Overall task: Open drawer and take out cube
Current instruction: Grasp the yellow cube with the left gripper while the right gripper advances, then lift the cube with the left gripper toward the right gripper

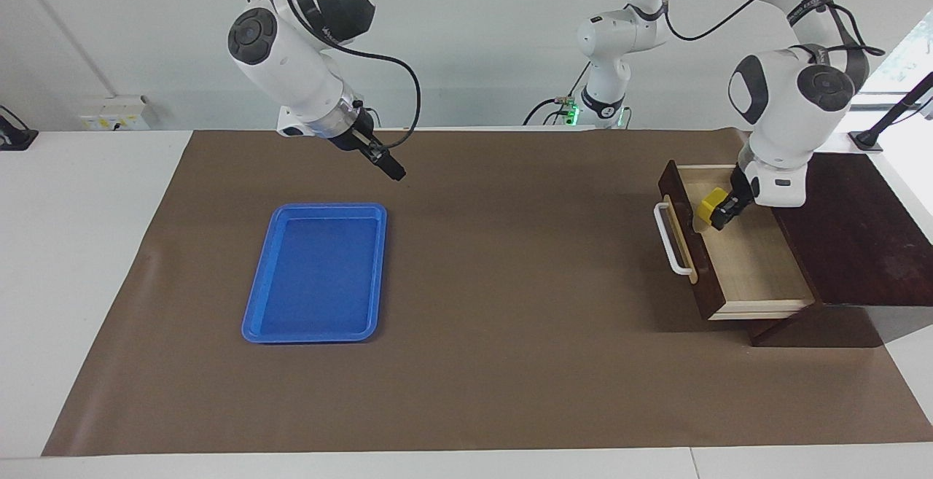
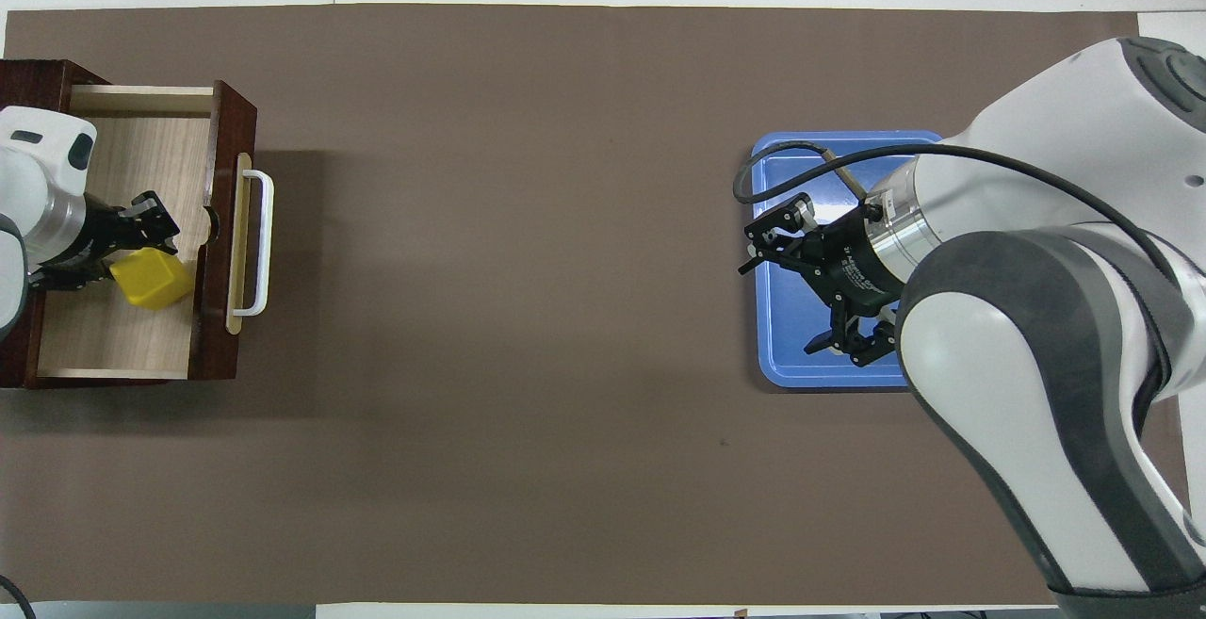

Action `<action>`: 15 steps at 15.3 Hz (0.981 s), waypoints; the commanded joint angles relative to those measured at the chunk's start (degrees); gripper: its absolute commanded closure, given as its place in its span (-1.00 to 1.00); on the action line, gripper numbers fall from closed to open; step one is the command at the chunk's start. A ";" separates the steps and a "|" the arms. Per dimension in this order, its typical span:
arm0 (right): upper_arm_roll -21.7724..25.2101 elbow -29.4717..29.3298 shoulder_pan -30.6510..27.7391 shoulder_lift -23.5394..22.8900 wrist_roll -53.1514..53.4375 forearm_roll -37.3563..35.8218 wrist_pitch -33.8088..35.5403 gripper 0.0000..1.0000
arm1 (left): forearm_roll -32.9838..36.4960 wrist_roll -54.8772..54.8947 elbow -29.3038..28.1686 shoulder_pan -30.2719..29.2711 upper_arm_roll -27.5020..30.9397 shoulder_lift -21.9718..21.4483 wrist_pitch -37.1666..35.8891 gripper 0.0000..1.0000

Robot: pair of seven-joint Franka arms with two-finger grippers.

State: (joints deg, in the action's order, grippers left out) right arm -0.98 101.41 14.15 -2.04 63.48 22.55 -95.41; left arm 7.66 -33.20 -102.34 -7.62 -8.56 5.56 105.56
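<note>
The drawer will slide in until its front panel (image 2: 225,235) shuts when I push it, because the drawer's pale side (image 2: 141,101) goes straight into its dark wooden box.
The drawer (image 1: 758,267) stands pulled out of its dark wooden box (image 1: 860,238), with its pale inside showing and its white bar handle (image 1: 670,242) toward the table's middle. My left gripper (image 1: 718,211) is shut on the yellow cube (image 1: 708,205) and holds it over the drawer, close to the front panel. In the overhead view the cube (image 2: 151,280) sits at the left gripper's (image 2: 127,261) tips, over the drawer's floor (image 2: 122,336). My right gripper (image 1: 390,165) waits open and empty, up in the air.
An empty blue tray (image 1: 317,271) lies on the brown mat (image 1: 510,246) toward the right arm's end. In the overhead view the raised right gripper (image 2: 801,289) covers part of the tray (image 2: 791,365). White table edge surrounds the mat.
</note>
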 commanded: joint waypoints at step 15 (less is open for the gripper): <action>-0.25 1.15 7.20 -6.92 19.40 16.02 -20.33 -1.00 | -15.13 -92.81 1.99 32.04 0.30 2.44 16.41 1.00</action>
State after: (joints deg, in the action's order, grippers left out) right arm -1.31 102.18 21.10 -8.50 80.76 35.55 -112.81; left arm -6.02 -118.80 -95.23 22.24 -9.47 10.52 117.73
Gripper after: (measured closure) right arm 0.000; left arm 0.454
